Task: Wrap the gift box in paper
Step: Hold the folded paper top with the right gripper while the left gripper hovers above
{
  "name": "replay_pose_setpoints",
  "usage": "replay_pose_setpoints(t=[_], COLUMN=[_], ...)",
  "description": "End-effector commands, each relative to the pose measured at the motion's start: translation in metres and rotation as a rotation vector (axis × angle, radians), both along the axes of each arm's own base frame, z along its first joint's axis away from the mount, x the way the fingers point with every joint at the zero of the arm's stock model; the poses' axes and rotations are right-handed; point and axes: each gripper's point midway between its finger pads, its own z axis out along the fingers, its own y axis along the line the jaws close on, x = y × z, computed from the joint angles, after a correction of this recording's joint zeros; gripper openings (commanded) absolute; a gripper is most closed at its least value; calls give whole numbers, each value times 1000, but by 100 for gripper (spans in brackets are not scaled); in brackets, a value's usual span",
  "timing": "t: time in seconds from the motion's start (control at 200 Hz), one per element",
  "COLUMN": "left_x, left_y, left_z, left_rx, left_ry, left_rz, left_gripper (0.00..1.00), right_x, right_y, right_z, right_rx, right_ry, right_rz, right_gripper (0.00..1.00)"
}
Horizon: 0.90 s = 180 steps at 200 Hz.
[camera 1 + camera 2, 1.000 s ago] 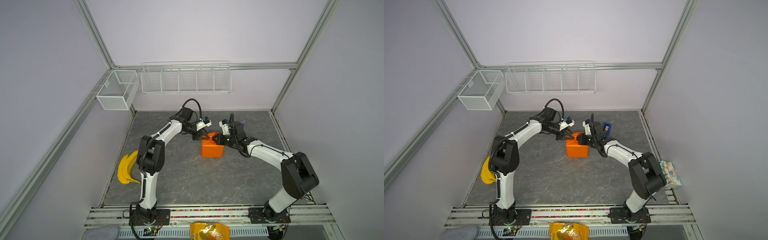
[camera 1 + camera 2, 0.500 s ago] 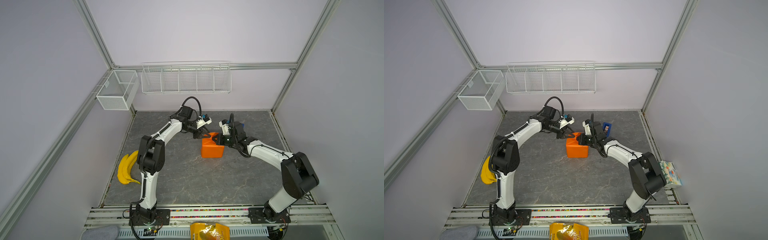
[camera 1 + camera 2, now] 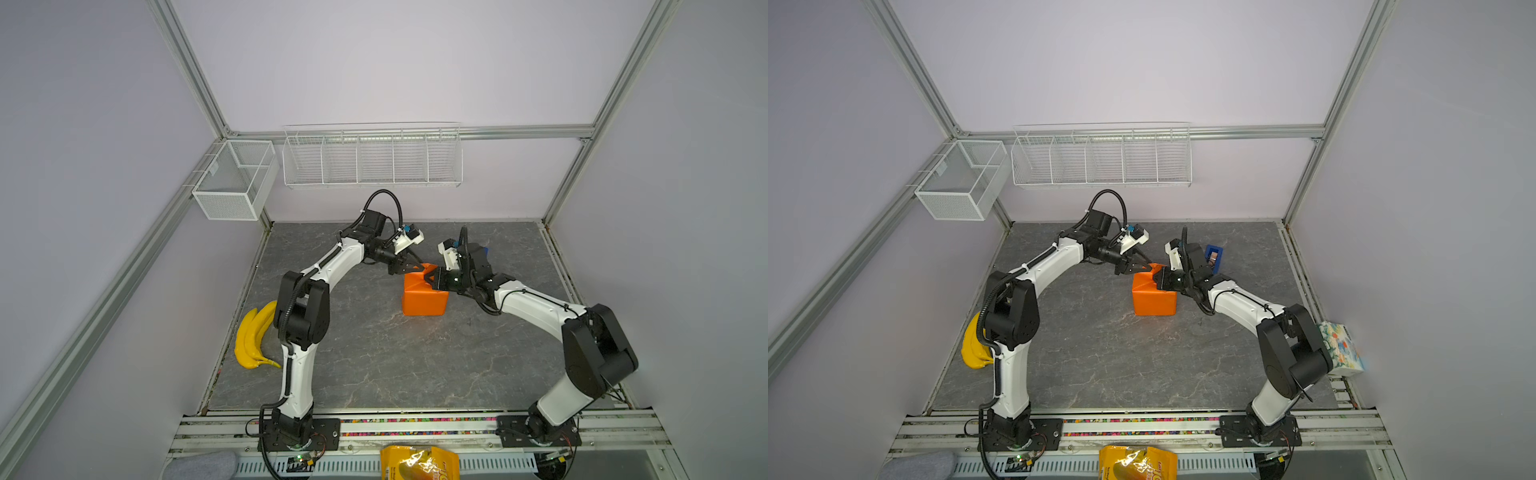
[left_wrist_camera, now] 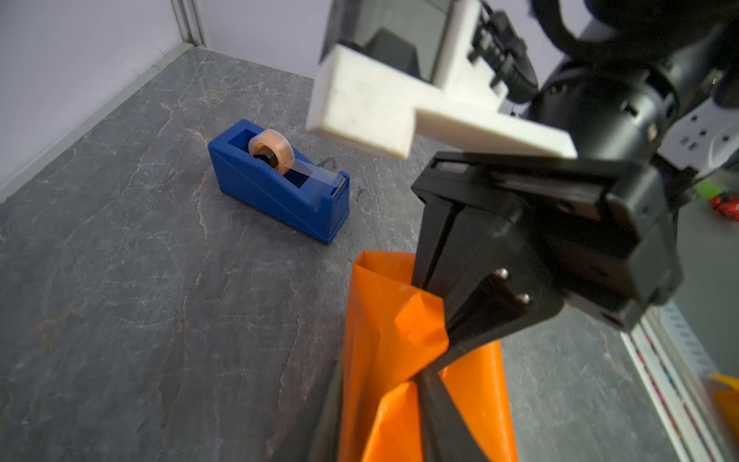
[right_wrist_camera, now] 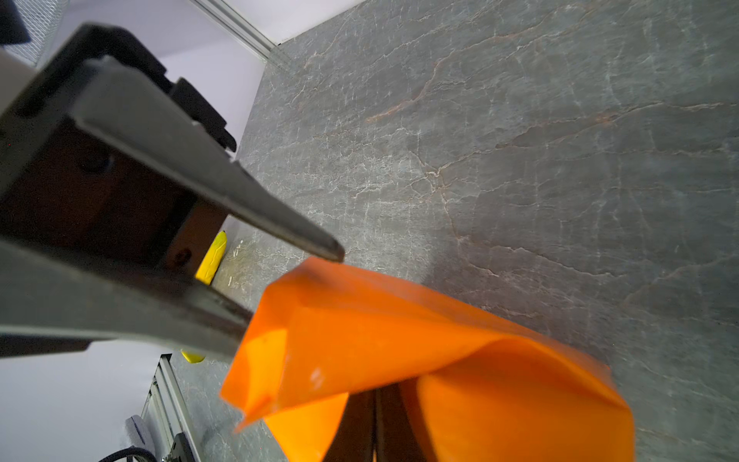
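Note:
My left gripper is around both sides of the paper's flap [image 4: 394,365] next to my right gripper, and the paper's far corner [image 4: 366,265] is standing loose. Next, my left gripper goes up and, still open, nudges that corner with one finger.
The paper [image 3: 424,293] [image 3: 1153,297] is an orange sheet folded round a block in mid-table in both top views. The gift box is hidden inside it. My left gripper [image 3: 415,266] [image 3: 1144,266] is at the block's far top corner. In the left wrist view it [image 4: 380,384] stands open, its jaws astride a raised flap of paper [image 4: 392,320]. My right gripper [image 3: 430,278] [image 3: 1158,279] meets it from the right. It [image 5: 376,416] is shut, lying under a loose paper flap [image 5: 400,340] with its tips against the fold. I cannot tell whether they pinch any paper.
A blue tape dispenser [image 4: 280,180] [image 3: 1213,255] stands just behind the right wrist. Bananas [image 3: 253,336] lie at the table's left edge. A yellow snack bag [image 3: 419,463] is in front of the rail, and a tissue box [image 3: 1341,349] is at the right edge. Wire baskets [image 3: 372,160] hang on the back wall.
My left gripper's jaws have narrowed around the paper flap and its wrist has shifted slightly back. The right arm and the wrapped block have stayed put.

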Motion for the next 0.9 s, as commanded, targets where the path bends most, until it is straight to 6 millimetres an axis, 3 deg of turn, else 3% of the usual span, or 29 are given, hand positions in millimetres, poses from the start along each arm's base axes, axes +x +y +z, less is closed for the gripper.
replay_pose_setpoints(t=[0.0,0.125,0.225,0.315,0.45,0.545,0.715,0.895], left_x=[2,1,1,1,3,5,16,24], left_y=[-9,-14,-15,-15,-15,-15,-13,-6], left_z=[12,12,12,14,19,22,32,47], left_rx=[-49,-62,-67,-69,-69,-72,-97,-151], left_ry=[-8,-1,2,0,-6,-6,-45,-55], left_rz=[-12,-17,-17,-16,-2,25,112,176], left_gripper=[36,30,11,0,0,12,23,23], right_x=[-17,-17,-17,-17,-18,-18,-19,-19], right_y=[-7,-7,-8,-8,-9,-9,-9,-10], right_z=[-30,-31,-32,-31,-32,-32,-31,-31], right_rx=[-70,-70,-71,-74,-76,-75,-78,-80], right_ry=[100,102,104,102,105,103,102,101], right_rz=[12,13,12,13,12,14,13,12], right_gripper=[7,7,7,7,7,7,7,7])
